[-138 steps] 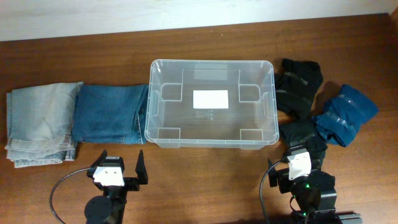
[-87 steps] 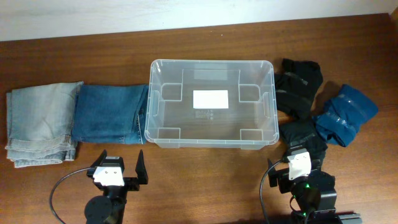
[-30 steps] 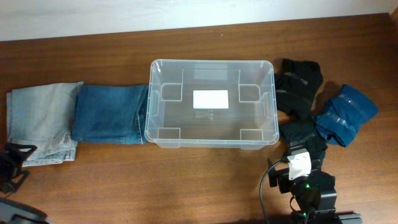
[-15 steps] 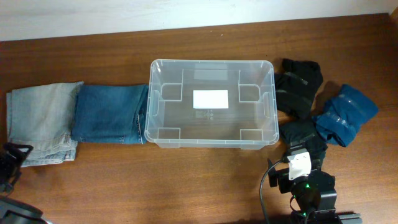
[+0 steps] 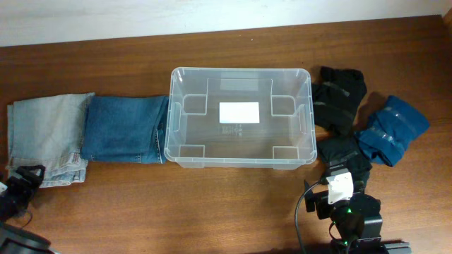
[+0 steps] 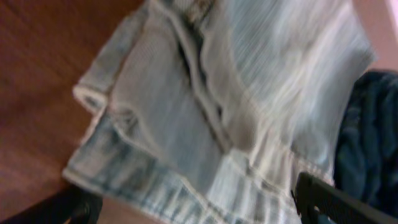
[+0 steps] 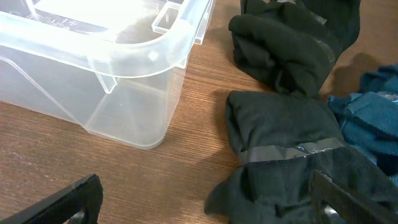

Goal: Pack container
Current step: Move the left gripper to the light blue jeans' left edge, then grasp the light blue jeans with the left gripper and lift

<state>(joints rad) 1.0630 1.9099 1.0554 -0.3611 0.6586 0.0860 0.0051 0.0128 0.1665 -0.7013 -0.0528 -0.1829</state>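
Observation:
Next, my left gripper moves inward over the jeans' folded front part point(image 5: 55, 155) before it closes and lifts, because it is now on both sides of the light jeans' uneven hem layers point(image 6: 146, 163) near the jeans' outer corner.
The container point(image 5: 168, 134), a clear plastic tub with a white label on its base, stands empty at the table's middle; its near right corner shows in the right wrist view point(image 7: 106, 68). Folded light jeans point(image 5: 46, 137) and dark jeans point(image 5: 123, 127) lie to its left. My left gripper point(image 5: 22, 185) is open at the light jeans' front corner; in the left wrist view its fingers point(image 6: 199, 211) straddle the light jeans point(image 6: 217, 106). My right gripper point(image 5: 341, 173) is open and empty; its right finger hovers over a folded black garment point(image 7: 286, 130), its left one over bare table.
Right of the tub lie two black garments point(image 5: 340, 99) point(image 5: 345, 149) and a blue garment point(image 5: 392, 127). The blue one shows at the right edge of the right wrist view point(image 7: 373, 106). The dark jeans show at the left wrist view's right edge point(image 6: 373, 137).
My left arm has swung from in front of the dark jeans to the far left and now sits at the light jeans' front corner. The right arm has not moved.

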